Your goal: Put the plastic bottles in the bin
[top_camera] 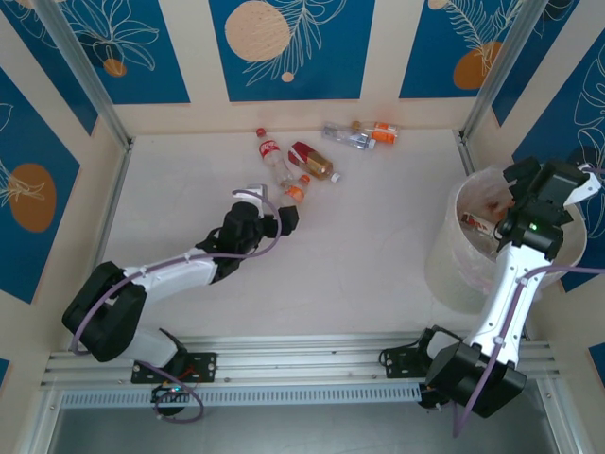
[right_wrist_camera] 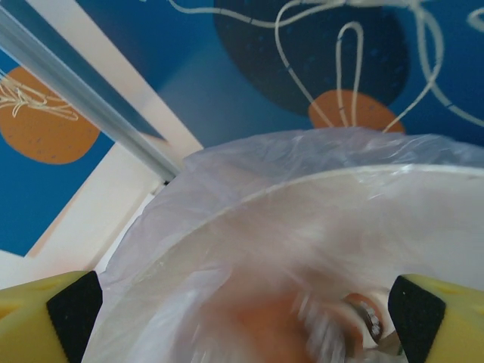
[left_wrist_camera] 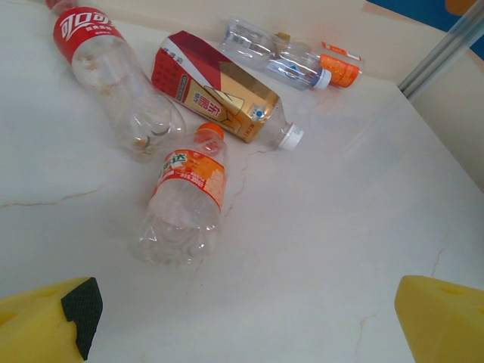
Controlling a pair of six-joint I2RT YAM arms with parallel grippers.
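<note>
The orange-capped bottle's clear base (left_wrist_camera: 180,240) points toward the robot's open left gripper with free room on both sides, so the left gripper should keep moving toward it until its fingers straddle it.
Several plastic bottles lie at the far middle of the table: a red-label one (top_camera: 271,154) (left_wrist_camera: 113,76), a red-and-gold one (top_camera: 313,161) (left_wrist_camera: 219,91), a small orange-capped one (top_camera: 296,189) (left_wrist_camera: 187,198), a clear one (top_camera: 346,136) (left_wrist_camera: 276,54) and an orange-label one (top_camera: 381,132) (left_wrist_camera: 340,66). My left gripper (top_camera: 272,204) (left_wrist_camera: 246,325) is open just short of the orange-capped bottle, nothing between its fingers. My right gripper (top_camera: 510,203) (right_wrist_camera: 242,318) hangs open over the bin (top_camera: 452,274) (right_wrist_camera: 302,189). A blurred orange-labelled bottle (right_wrist_camera: 302,325) lies below it inside the bag, free of the fingers.
The bin stands at the right edge beside a metal post (top_camera: 492,66). Low walls close off the table's back and sides. More bottles show inside the bin (top_camera: 477,222). A rail (top_camera: 302,355) runs along the near edge by the arm bases.
</note>
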